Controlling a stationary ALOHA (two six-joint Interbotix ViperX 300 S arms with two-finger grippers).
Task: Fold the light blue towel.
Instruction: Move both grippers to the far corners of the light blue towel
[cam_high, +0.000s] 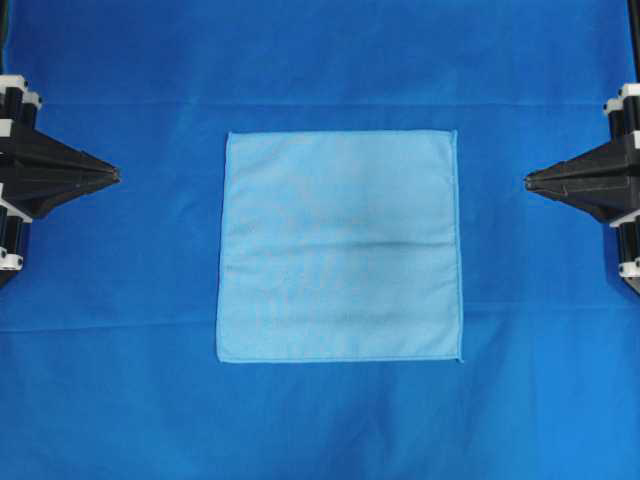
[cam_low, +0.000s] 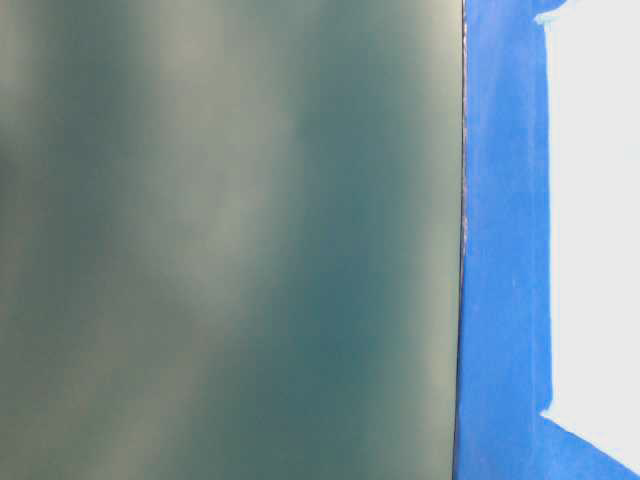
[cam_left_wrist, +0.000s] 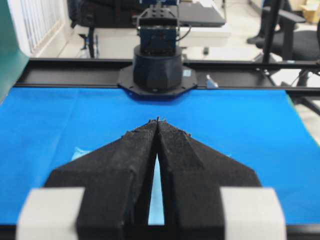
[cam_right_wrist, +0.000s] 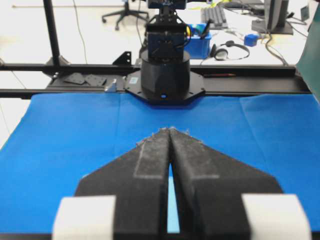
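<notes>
My left gripper goes on moving toward the light blue towel (cam_high: 340, 245), which lies flat with an open way to its nearest corner (cam_high: 231, 136), before my fingers close there.
The light blue towel (cam_high: 340, 245) lies flat and unfolded as a square in the middle of the deep blue table covering (cam_high: 120, 380). My left gripper (cam_high: 116, 174) is shut with nothing in it, its tips pointing at the towel's left edge from well to the left. On the opposite side my right gripper (cam_high: 527, 180) is also shut and empty, clear of the towel's right edge. In the left wrist view a sliver of towel (cam_left_wrist: 156, 200) shows through the slot behind the closed tips (cam_left_wrist: 157, 120). The right wrist view shows the same past its closed tips (cam_right_wrist: 169, 129).
Each wrist view looks across the covering to the opposite arm's black base (cam_left_wrist: 157, 70) (cam_right_wrist: 165, 70) at the table's far edge. A blurred dark green panel (cam_low: 230, 240) fills most of the table-level view. Chairs and desks stand beyond the table.
</notes>
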